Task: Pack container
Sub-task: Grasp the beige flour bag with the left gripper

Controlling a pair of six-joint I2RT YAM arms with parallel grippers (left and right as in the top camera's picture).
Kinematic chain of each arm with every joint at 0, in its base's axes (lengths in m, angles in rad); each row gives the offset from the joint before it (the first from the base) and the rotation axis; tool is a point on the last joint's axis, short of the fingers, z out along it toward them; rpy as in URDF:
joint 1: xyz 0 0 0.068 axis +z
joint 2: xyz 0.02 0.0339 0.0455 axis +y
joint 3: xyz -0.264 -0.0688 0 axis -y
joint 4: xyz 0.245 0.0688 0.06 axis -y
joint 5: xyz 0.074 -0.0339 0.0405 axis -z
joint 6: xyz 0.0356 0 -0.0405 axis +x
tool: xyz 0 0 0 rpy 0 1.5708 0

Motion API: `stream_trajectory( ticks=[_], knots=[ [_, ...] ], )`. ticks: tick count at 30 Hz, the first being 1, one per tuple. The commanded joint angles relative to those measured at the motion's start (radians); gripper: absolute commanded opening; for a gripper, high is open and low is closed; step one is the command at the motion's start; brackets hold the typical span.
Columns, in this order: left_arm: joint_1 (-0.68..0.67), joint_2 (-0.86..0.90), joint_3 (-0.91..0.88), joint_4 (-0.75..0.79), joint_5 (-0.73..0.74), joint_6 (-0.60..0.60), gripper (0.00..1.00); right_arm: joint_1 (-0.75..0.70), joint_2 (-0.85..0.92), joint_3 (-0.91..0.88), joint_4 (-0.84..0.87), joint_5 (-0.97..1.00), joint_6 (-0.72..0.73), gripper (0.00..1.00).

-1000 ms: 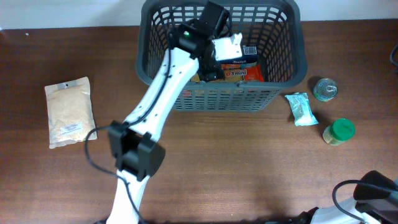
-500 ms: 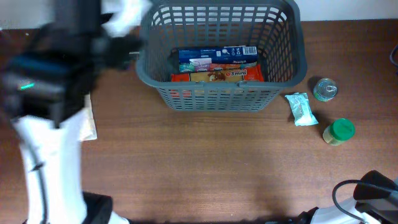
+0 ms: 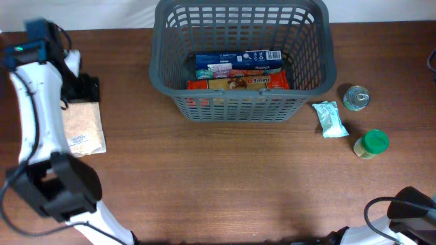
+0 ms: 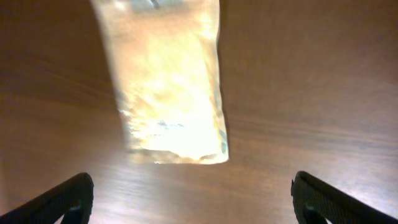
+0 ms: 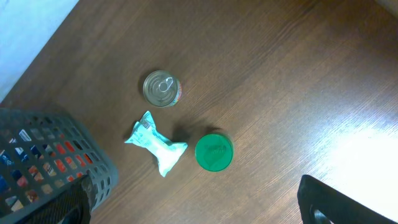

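Note:
My left gripper continues to go down to the bag [image 3: 82, 118] and closes there, because the clear bag's narrow width [image 3: 86, 141] is in line with the gripper's spread fingers.
The dark grey slotted container [image 3: 238, 109] stands at the back centre and holds a blue box [image 3: 238, 60] and an orange-red pack [image 3: 238, 82]. Its corner shows in the right wrist view [image 5: 37, 155]. My left gripper [image 3: 85, 88] is open and empty, hovering at the far end of a clear bag of pale grains [image 3: 82, 126]. In the left wrist view the bag [image 4: 165, 81] lies ahead of the spread fingers [image 4: 193, 205]. My right gripper [image 5: 199, 211] is open and empty, high above the table's right side.
To the right of the container lie a tin can [image 3: 355, 97] [image 5: 161, 88], a mint-green pouch [image 3: 329, 118] [image 5: 155, 144] and a green-lidded jar [image 3: 371, 143] [image 5: 214, 152]. The right arm's base [image 3: 409, 204] sits at the front right corner.
My left arm left the blue box in the container and swung left, and now hangs over the bag of grains. The right arm has not moved.

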State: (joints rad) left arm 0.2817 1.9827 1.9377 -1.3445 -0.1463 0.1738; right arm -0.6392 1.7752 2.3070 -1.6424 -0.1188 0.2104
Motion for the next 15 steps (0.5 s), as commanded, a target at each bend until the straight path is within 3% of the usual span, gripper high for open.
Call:
stream_trajectory(
  ticks=[1, 15],
  knots=[
    [0.015, 0.045, -0.075, 0.048, 0.038, -0.026, 0.93, -0.003, 0.003, 0.003, 0.000, -0.005, 0.008, 0.99],
    [0.068, 0.241, -0.157, 0.147, 0.010, -0.026, 0.89, -0.003, 0.003, 0.003, 0.000, -0.005, 0.008, 0.99]
  ],
)
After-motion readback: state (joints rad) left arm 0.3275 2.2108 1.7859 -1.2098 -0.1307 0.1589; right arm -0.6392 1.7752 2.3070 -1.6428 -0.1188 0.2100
